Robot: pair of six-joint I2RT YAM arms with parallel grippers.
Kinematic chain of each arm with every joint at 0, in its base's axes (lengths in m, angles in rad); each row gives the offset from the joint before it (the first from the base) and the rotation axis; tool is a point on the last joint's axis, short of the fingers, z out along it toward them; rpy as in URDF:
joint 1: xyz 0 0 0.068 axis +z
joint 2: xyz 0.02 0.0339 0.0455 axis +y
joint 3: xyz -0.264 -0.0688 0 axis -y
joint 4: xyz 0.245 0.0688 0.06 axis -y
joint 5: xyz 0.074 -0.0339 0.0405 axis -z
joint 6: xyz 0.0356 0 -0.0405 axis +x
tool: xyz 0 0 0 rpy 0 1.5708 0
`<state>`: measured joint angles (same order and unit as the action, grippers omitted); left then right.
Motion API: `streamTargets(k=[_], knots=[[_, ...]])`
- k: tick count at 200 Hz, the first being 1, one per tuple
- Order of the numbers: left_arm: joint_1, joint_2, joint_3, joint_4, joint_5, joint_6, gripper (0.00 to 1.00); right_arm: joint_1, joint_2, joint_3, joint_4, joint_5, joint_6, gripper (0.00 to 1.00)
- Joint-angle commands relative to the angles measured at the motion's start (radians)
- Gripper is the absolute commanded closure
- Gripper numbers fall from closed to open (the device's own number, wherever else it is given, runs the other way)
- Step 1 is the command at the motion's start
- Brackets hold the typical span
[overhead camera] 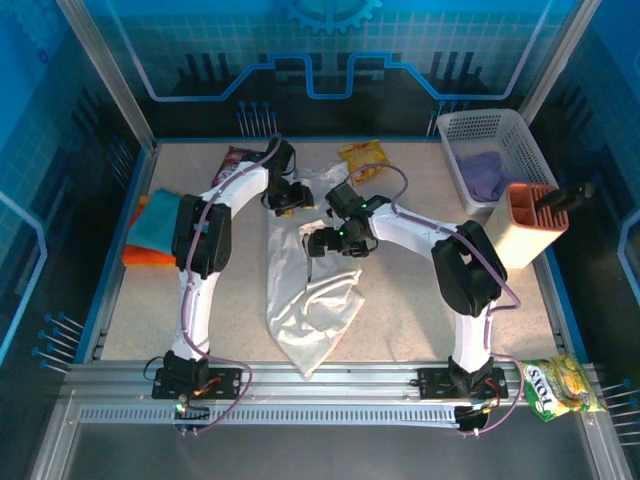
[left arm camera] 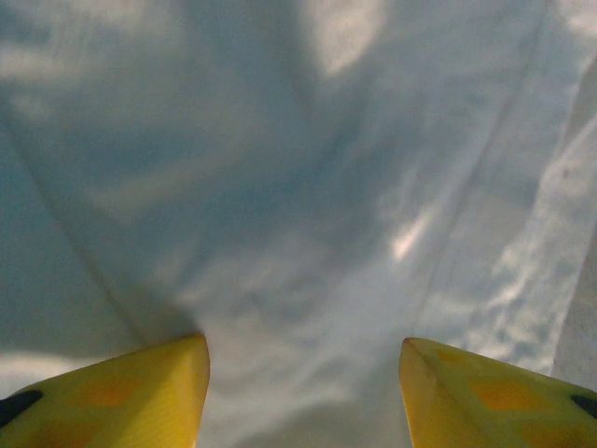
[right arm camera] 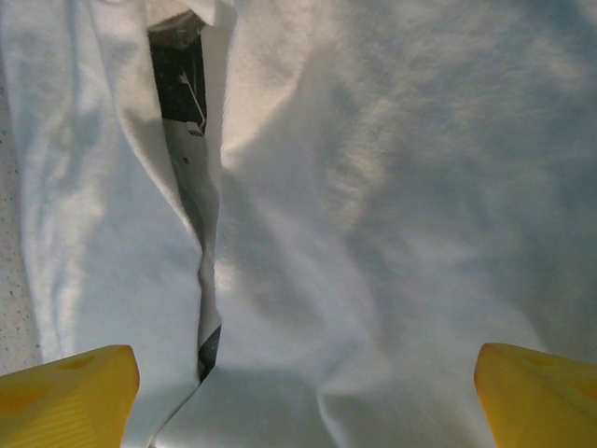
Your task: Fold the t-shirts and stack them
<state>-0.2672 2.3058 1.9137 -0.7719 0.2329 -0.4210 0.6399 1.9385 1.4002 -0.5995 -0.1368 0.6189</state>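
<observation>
The near end of the white t-shirt runs at a slant to a crumpled point (overhead camera: 308,357), so the robot's left gripper should leave the t-shirt's top end and take hold of its near edge (overhead camera: 277,328) across from the right gripper.
A large white t-shirt (overhead camera: 305,300) lies crumpled in a long strip down the middle of the table. Over its top end my left gripper (overhead camera: 286,198) stands open, and in the left wrist view the yellow fingertips (left arm camera: 159,392) sit apart above the white cloth (left arm camera: 308,215). My right gripper (overhead camera: 322,240) is just right of it over the same shirt, its jaws wide open. In the right wrist view the white shirt (right arm camera: 392,205) shows a long gap between its folds with a dark print showing through (right arm camera: 179,79). Folded teal (overhead camera: 155,222) and orange (overhead camera: 148,256) t-shirts lie stacked at the left edge.
A white basket (overhead camera: 485,128) holding purple cloth stands at the back right, with an orange-and-white bin (overhead camera: 530,225) in front of it. Snack packets lie at the back: purple (overhead camera: 235,158) and yellow (overhead camera: 362,155). Another packet (overhead camera: 560,385) rests on the front rail at the right.
</observation>
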Motion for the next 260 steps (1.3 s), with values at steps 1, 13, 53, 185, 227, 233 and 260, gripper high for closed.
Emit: streamTargets(k=[1, 13, 53, 185, 227, 233, 260], knots=[[0.02, 0.064, 0.079, -0.014, 0.022, -0.03, 0.43, -0.01, 0.057, 0.001, 0.04, -0.052, -0.012, 0.07], [0.031, 0.11, 0.133, -0.043, 0.033, -0.03, 0.43, -0.014, 0.087, 0.018, 0.044, -0.045, -0.007, 0.08], [0.051, 0.27, 0.376, -0.155, 0.053, -0.011, 0.44, -0.047, 0.184, 0.103, 0.027, -0.036, 0.026, 0.08], [0.058, -0.04, 0.322, -0.128, 0.192, 0.048, 0.4, -0.06, -0.113, 0.075, 0.026, 0.015, -0.106, 0.0], [0.03, -0.445, -0.267, 0.064, 0.171, -0.01, 0.39, -0.061, -0.322, -0.143, -0.01, -0.033, -0.101, 0.0], [0.024, -0.506, -0.36, 0.102, 0.164, -0.024, 0.39, -0.059, -0.343, -0.173, -0.019, -0.036, -0.095, 0.0], [-0.011, -0.764, -0.711, 0.181, 0.139, -0.087, 0.39, -0.043, -0.441, -0.328, -0.027, -0.032, -0.067, 0.09]])
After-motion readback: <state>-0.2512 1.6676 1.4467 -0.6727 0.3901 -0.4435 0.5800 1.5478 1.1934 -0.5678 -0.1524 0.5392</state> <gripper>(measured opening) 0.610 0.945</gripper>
